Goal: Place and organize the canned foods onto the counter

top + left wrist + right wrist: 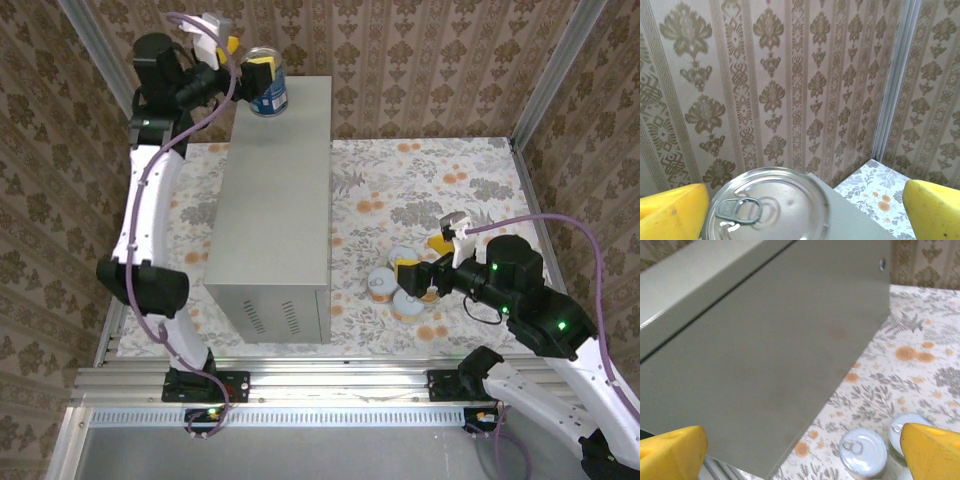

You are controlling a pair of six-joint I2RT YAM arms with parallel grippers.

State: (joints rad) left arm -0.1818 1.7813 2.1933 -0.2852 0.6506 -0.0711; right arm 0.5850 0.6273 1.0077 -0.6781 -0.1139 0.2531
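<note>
The short cans (pixel 407 303) are clear of the grey counter's side (pixel 323 314) below my open right gripper, so I keep lowering it until its fingers are on both sides of a can.
The taller blue-labelled can (pixel 268 90) stands upright on the far end of the grey counter (pixel 280 190). My left gripper (pixel 247 58) is open around it, with the yellow fingers apart from its sides. The left wrist view shows its silver pull-tab lid (pixel 767 205) on the counter top (pixel 855 220), nearer the left finger (pixel 672 212). Short pale-lidded cans (pixel 381 285) cluster on the floral floor right of the counter. My right gripper (pixel 420 262) hangs open just above them. Two of their lids (pixel 863 452) lie near the right finger (pixel 932 450), with the counter's side wall (pixel 765 350) beyond.
Patterned walls close in the space at the back and both sides, with a metal corner post (pixel 895 90) by the counter's far end. An aluminium rail (pixel 300 385) runs along the near edge. Open floral floor (pixel 450 170) lies to the right of the counter.
</note>
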